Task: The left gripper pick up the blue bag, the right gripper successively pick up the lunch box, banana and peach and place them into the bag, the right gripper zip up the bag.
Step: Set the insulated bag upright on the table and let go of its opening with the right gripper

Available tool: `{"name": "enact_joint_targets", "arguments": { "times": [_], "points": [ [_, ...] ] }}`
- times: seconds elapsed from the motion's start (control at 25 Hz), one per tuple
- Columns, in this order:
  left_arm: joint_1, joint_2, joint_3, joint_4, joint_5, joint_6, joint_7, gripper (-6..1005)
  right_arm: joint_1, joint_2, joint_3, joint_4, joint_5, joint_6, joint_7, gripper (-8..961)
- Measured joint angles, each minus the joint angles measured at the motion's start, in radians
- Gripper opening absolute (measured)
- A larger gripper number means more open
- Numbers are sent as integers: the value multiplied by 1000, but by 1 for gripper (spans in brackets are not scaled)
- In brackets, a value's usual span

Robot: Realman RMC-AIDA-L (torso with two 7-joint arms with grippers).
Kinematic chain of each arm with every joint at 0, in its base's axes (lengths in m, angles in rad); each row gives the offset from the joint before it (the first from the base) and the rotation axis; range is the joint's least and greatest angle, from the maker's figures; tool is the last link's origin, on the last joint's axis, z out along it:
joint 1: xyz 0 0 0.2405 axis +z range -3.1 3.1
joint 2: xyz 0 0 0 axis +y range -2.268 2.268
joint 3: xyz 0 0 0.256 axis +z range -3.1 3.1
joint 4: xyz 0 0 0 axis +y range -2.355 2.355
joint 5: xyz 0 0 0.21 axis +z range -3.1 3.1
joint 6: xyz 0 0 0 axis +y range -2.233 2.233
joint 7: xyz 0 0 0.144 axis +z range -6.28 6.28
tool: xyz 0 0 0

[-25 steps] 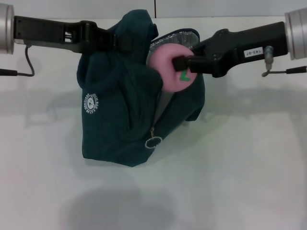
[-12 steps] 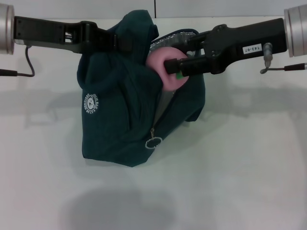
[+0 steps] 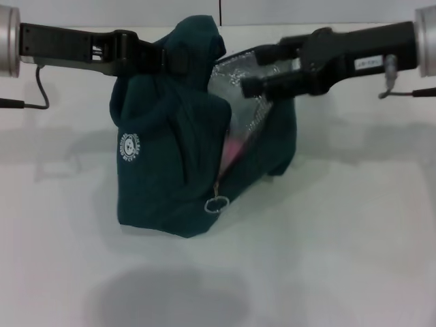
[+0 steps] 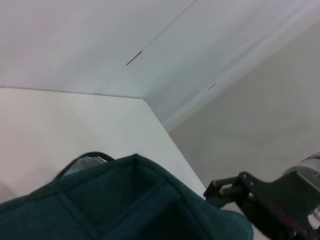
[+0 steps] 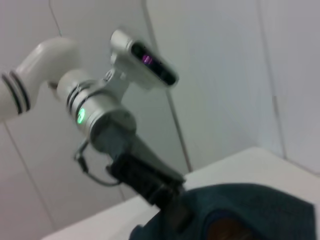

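My open right gripper hangs over the blue bag's opening (image 3: 235,83), past the bag's loose side, so next I draw back and take the loose side's rim (image 3: 274,109) before zipping.
The blue bag (image 3: 170,170) stands on the white table, open at the top, with its foil lining (image 3: 238,95) showing. My left gripper (image 3: 172,61) is shut on the bag's top edge at the left and holds it up. My right gripper (image 3: 251,70) is open and empty, just above the bag's mouth on the right. A pink sliver of the peach (image 3: 234,147) shows deep inside the bag. The ring zipper pull (image 3: 217,204) hangs at the front. The lunch box and banana are not in view. The right wrist view shows the left gripper (image 5: 167,197) on the bag (image 5: 240,212).
The white table (image 3: 340,238) spreads around and in front of the bag. A thin black cable (image 3: 39,92) hangs by the left arm. In the left wrist view the bag fabric (image 4: 125,200) and the right gripper (image 4: 225,190) show against a white wall.
My right gripper let go of the peach, which dropped down inside the bag. The gripper opened and lifted slightly up and right. The left arm has not moved.
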Motion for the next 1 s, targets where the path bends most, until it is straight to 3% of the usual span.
{"name": "enact_joint_targets", "arguments": {
  "times": [0.36, 0.56, 0.72, 0.84, 1.0],
  "points": [
    [0, 0, -1, 2, 0, 1, -3, 31, -154, -5, 209, 10, 73, -55, 110, 787],
    [0, -2, -1, 2, 0, 2, -3, 31, -216, -8, 283, 185, 98, -55, 180, 779],
    [0, -4, -1, 2, 0, 3, -3, 31, -184, -9, 329, 420, 117, -39, 154, 766],
    [0, -6, -1, 3, 0, 3, -3, 31, -120, -9, 336, 597, 134, -3, 93, 757],
    [-3, -6, 0, 4, 0, 4, -3, 31, -50, 4, 329, 672, 135, 52, 73, 744]
  ]
}}
